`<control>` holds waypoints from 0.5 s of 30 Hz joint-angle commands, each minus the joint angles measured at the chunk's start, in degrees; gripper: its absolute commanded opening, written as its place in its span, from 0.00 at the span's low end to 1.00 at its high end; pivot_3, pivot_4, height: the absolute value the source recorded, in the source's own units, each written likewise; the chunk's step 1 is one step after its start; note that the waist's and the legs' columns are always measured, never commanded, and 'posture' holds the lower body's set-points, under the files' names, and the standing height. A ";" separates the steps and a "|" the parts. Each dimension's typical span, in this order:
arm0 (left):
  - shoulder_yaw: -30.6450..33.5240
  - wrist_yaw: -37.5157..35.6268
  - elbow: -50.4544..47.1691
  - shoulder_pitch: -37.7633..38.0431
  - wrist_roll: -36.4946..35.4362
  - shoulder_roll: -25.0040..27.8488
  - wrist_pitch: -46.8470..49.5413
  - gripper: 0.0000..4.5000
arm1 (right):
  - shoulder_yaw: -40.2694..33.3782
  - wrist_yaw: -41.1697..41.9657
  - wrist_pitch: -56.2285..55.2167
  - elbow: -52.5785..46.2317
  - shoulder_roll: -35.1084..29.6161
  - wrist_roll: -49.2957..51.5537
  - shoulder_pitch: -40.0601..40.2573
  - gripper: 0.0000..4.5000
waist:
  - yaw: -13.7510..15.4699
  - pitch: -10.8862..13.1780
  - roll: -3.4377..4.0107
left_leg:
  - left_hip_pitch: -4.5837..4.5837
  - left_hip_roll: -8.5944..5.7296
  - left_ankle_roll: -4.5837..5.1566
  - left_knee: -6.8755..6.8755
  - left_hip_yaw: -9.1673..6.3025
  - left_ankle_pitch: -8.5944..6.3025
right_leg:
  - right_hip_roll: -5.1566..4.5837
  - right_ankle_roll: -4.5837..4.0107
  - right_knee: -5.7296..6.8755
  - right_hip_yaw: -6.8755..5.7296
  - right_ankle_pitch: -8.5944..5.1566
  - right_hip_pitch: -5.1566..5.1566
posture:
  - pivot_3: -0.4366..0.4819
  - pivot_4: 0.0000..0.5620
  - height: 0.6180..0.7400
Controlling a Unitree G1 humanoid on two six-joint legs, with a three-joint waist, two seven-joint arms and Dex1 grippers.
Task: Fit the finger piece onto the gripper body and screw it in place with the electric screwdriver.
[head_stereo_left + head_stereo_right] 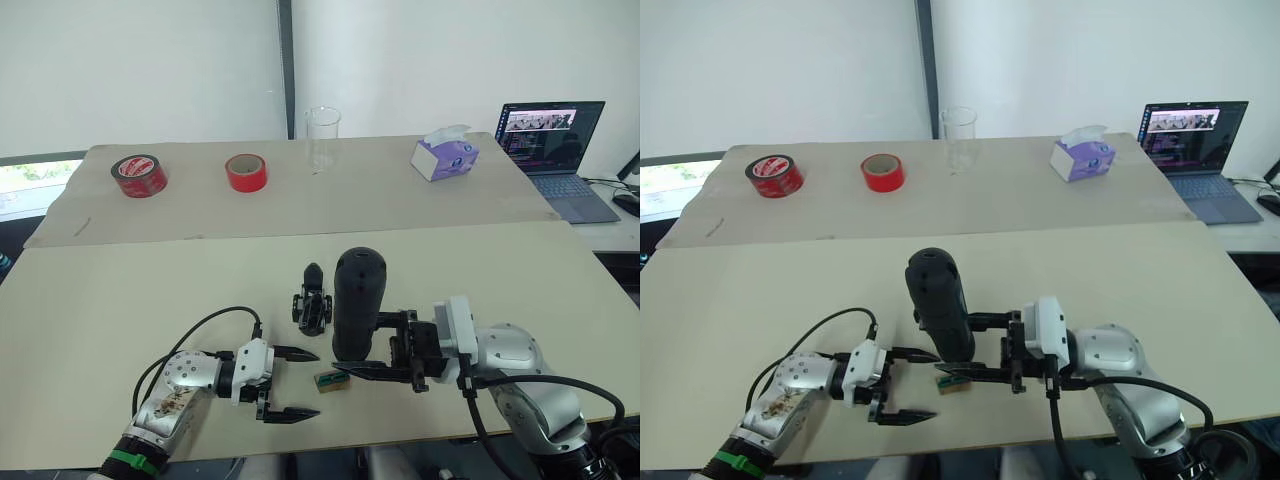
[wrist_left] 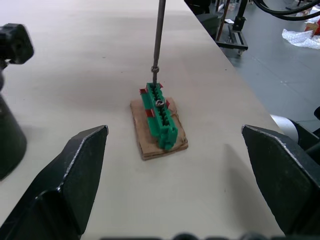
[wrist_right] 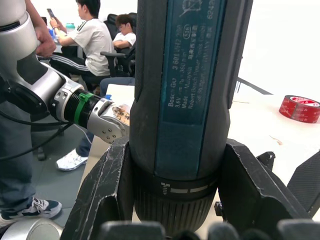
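My gripper will carry the electric screwdriver to the gripper body. A small screw [image 2: 155,76] hangs from the metal bit's tip [image 2: 155,67], so the screw will come along.
The electric screwdriver [image 1: 358,298] stands upright near the table's front, with my right gripper [image 1: 356,346] shut around its lower barrel [image 3: 185,90]. Its thin metal bit [image 2: 159,35] points down onto a small green block on a brown card [image 2: 159,120]. The gripper body [image 1: 312,303] sits just left of the screwdriver, with one pointed finger piece sticking up. My left gripper [image 1: 300,384] is open and lies low on the table, its fingers [image 2: 75,175] aimed at the green block [image 1: 330,381] from a short way off. The finger piece is in view.
Two red tape rolls [image 1: 138,175] [image 1: 246,172], a clear cup [image 1: 322,135] and a tissue box [image 1: 445,157] stand at the back of the table. A laptop [image 1: 555,150] is at the far right. The table's front edge runs close under both grippers. People [image 3: 100,40] sit in the background.
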 commanded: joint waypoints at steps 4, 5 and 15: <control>3.23 -1.46 -0.31 3.45 -2.42 2.30 0.73 1.00 | -2.87 -1.54 1.48 -4.32 -0.45 4.17 -1.97 0.43 | -0.40 0.02 -0.03 | -0.02 0.01 0.00 -0.02 0.00 0.00 | -0.01 0.01 0.00 0.01 0.01 -0.03 | 0.48 0.27 1.00; 3.80 -1.80 -1.13 3.98 -3.29 2.68 1.08 1.00 | -3.10 -1.85 1.79 -4.53 -0.50 4.64 -2.12 0.43 | -0.46 0.03 -0.04 | -0.02 0.02 0.00 -0.02 0.00 0.00 | -0.01 0.01 0.00 0.01 0.01 -0.03 | 0.48 0.27 1.00; 14.65 -1.00 -15.24 9.19 -16.81 9.38 13.97 1.00 | -7.90 -4.01 5.40 -6.11 -2.36 9.61 -4.29 0.43 | -0.07 0.24 -0.37 | -0.19 -0.06 -0.01 -0.05 -0.02 0.00 | -0.32 0.01 -0.08 -0.07 0.01 -0.13 | 0.48 0.27 1.00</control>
